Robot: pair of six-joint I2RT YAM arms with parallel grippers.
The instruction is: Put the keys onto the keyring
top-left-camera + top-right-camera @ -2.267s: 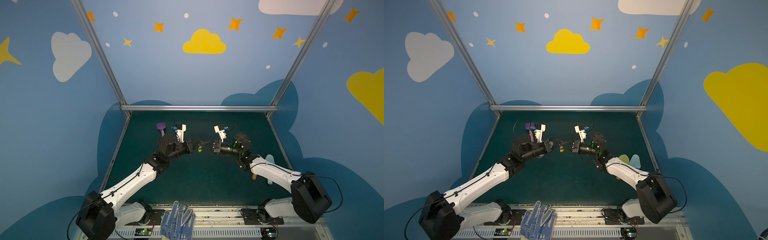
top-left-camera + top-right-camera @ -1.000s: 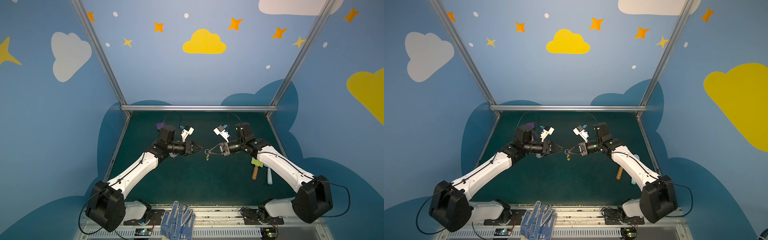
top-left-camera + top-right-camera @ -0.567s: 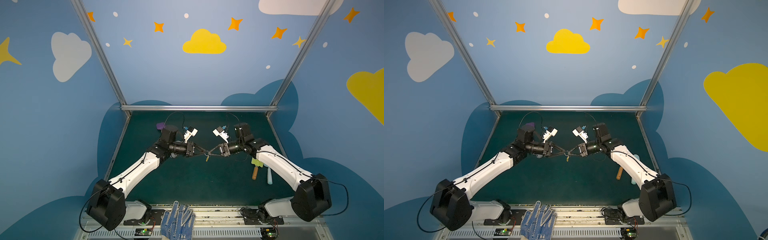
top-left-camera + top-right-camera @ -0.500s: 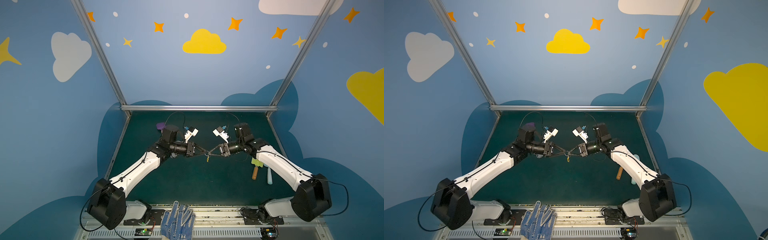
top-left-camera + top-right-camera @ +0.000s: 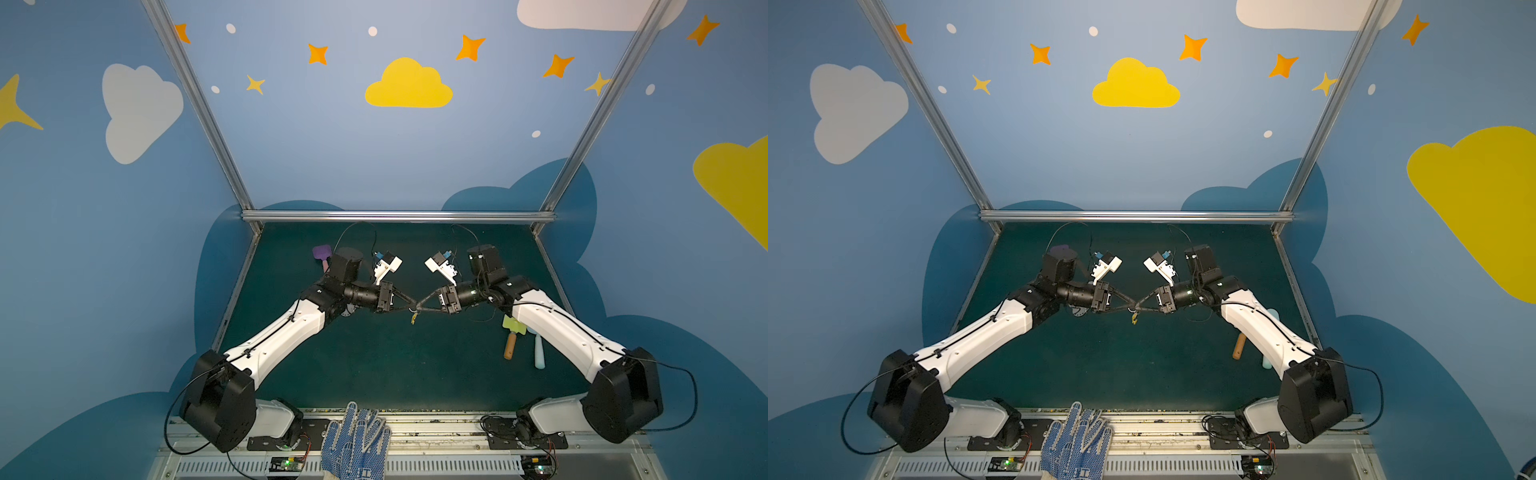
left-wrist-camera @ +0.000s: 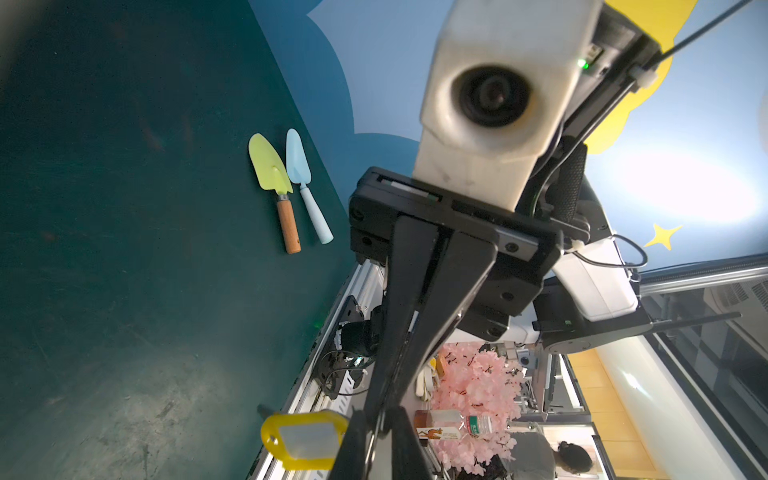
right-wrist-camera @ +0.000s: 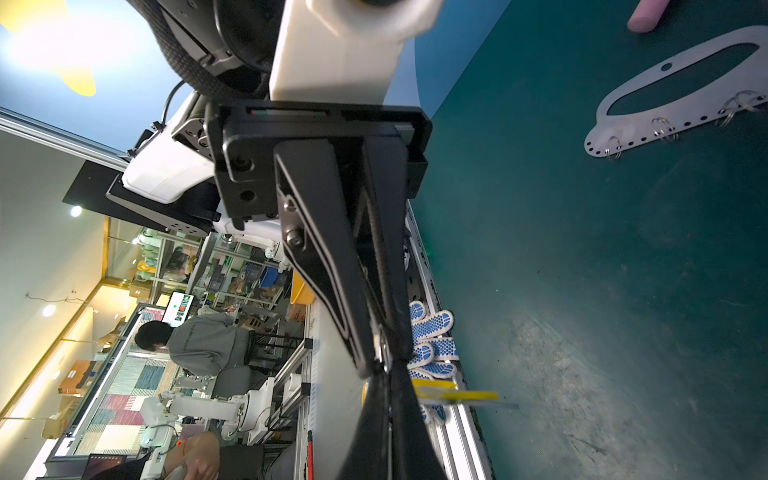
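The keys' small split ring [image 5: 412, 309] is covered by the fingers of both grippers, so my left gripper should hold the ring while my right gripper opens, moves back and takes the ring's edge.
The keys hang in mid-air over the table's middle, and their yellow tag [image 5: 412, 318] [image 5: 1134, 318] dangles below the two meeting gripper tips. My right gripper [image 5: 420, 306] [image 7: 380, 365] is shut on the keys' small split ring [image 7: 382, 348]. My left gripper [image 5: 408, 303] [image 6: 377, 420] comes in tip to tip and is not yet shut on the same ring, beside the yellow tag [image 6: 303, 440]. The keyring [image 7: 681, 95], a flat grey plate with a slot, holes and metal rings, lies on the mat. In both top views the left arm covers most of the keyring [image 5: 349, 310].
A yellow-green trowel [image 5: 512, 332] [image 6: 274, 178] and a light blue trowel [image 5: 539, 353] lie under the right arm at the mat's right side. A purple tool [image 5: 322, 252] lies at the back left. Blue-dotted gloves [image 5: 355, 440] hang on the front rail.
My left gripper has moved right to meet the right gripper's tips, but its jaws have not yet closed on the keys' ring. The right arm has stayed put with the keys.
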